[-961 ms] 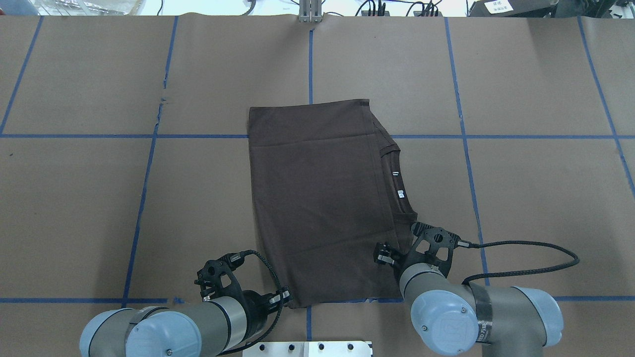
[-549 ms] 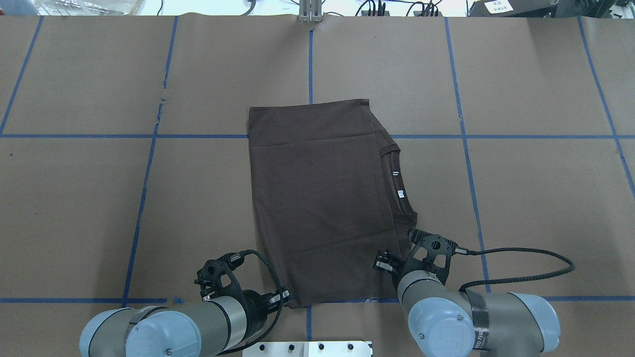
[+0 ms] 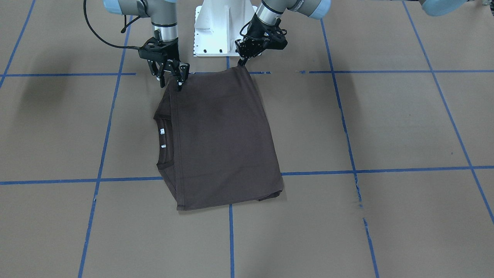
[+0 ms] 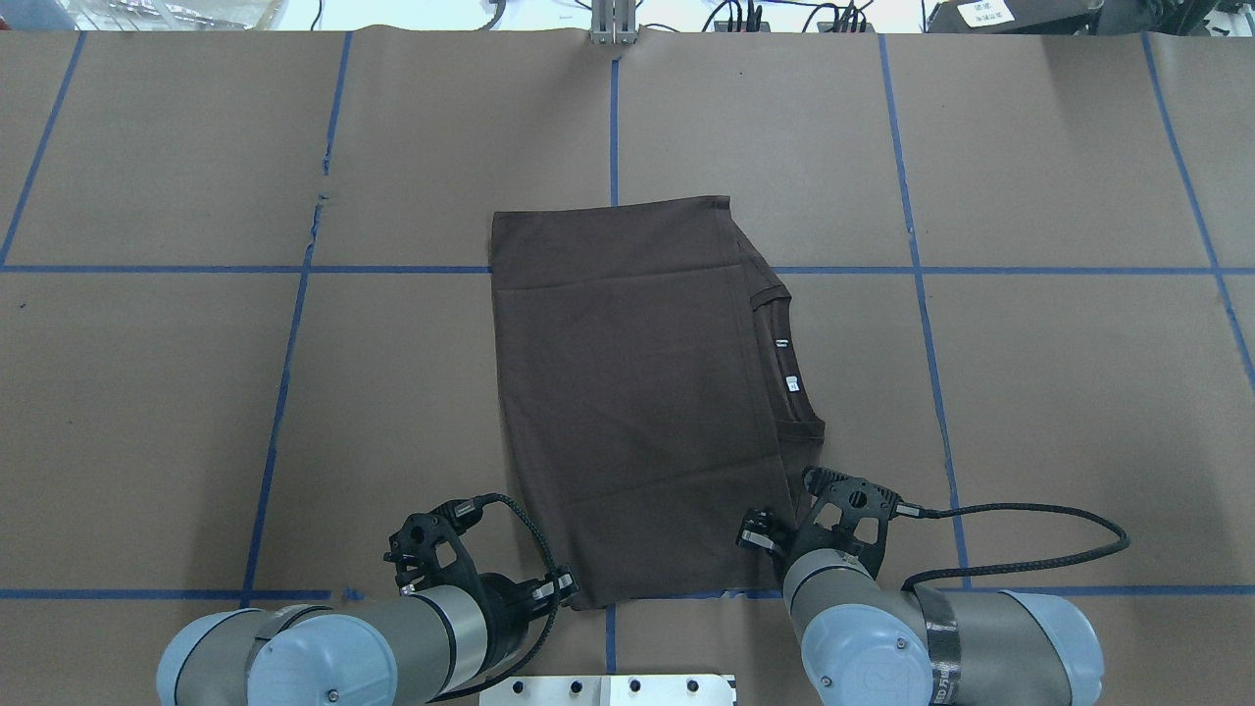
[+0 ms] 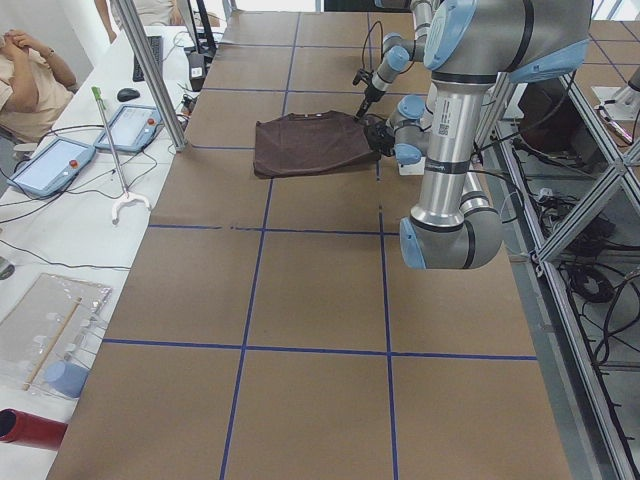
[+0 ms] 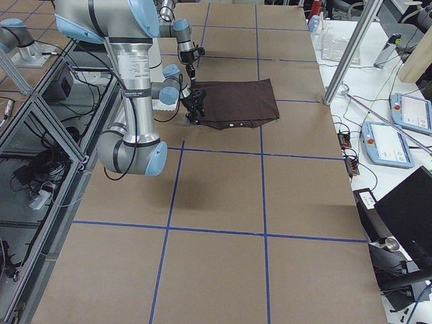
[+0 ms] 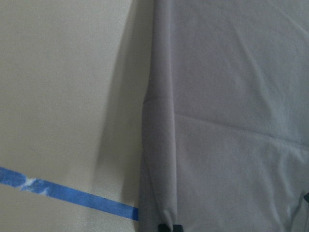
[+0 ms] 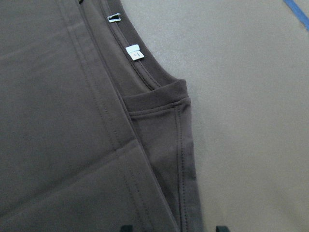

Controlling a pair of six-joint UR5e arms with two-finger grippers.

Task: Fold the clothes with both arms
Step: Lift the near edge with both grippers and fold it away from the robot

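The whole dark brown T-shirt (image 3: pixel 223 141) will slide along and stay folded when I pull its near edge, because its layers lie flat on each other.
The dark brown T-shirt (image 4: pixel 637 392) lies folded into a rectangle on the brown table cover, its collar (image 4: pixel 792 368) and white labels (image 8: pixel 133 52) facing the robot's right. My left gripper (image 3: pixel 242 64) is shut on the near left corner of the shirt (image 3: pixel 224 139); in the left wrist view the cloth (image 7: pixel 231 121) bunches at the fingertips. My right gripper (image 3: pixel 171 82) stands open at the near right corner below the collar, its fingertips (image 8: pixel 126 228) straddling the shoulder fold of the cloth (image 8: pixel 63 121). The overhead view shows both grippers' fingers at the shirt's near corners.
The white bolted pedestal (image 3: pixel 216 27) stands just behind the shirt's near edge. Blue tape lines (image 4: pixel 917 265) grid the cover. At the far edge stand a metal post (image 5: pixel 150 70), tablets (image 5: pixel 135 125) and cables, with a seated person (image 5: pixel 25 80) there.
My right wrist has drawn back toward the robot's base along the shirt's right edge. The left arm and the shirt have not moved.
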